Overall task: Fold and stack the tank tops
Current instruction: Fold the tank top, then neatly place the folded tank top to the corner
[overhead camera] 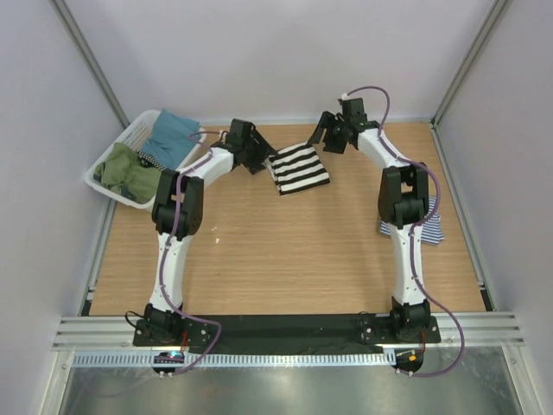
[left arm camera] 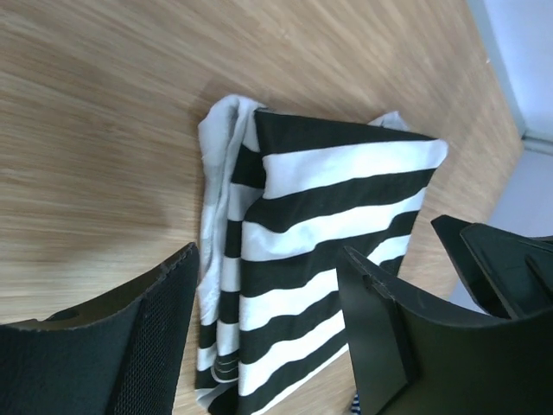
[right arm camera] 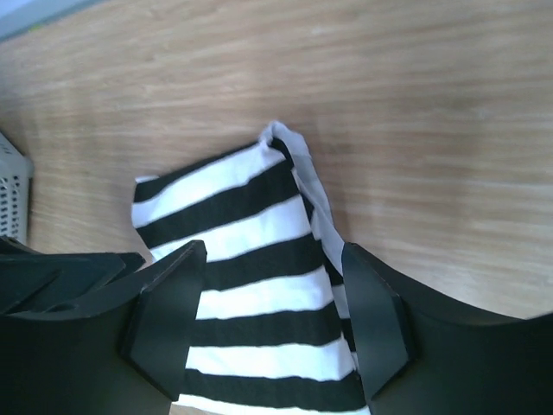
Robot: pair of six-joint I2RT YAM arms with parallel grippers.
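Note:
I should help pull the folded black-and-white tank top (overhead camera: 298,170) straight with my right gripper before that gripper takes its side edge (overhead camera: 323,167) to lift, because the tank top lies slanted between my grippers.
The broad black-and-white striped tank top (overhead camera: 298,169) lies folded into a small rectangle on the wooden table at the back middle. My left gripper (overhead camera: 259,161) is open and empty at its left edge. In the left wrist view the jaws (left arm camera: 268,320) straddle the folded cloth (left arm camera: 328,216) without gripping it. My right gripper (overhead camera: 332,138) is open and empty over its far right corner. In the right wrist view it (right arm camera: 272,320) hovers over the stripes (right arm camera: 251,259). The thin navy-and-white striped tank top (overhead camera: 429,230) lies at the right, partly hidden behind the right arm.
A white slatted basket (overhead camera: 131,136) at the back left holds a teal garment (overhead camera: 170,137) and a green one (overhead camera: 128,170). Its corner shows in the right wrist view (right arm camera: 12,194). Walls enclose the table on three sides.

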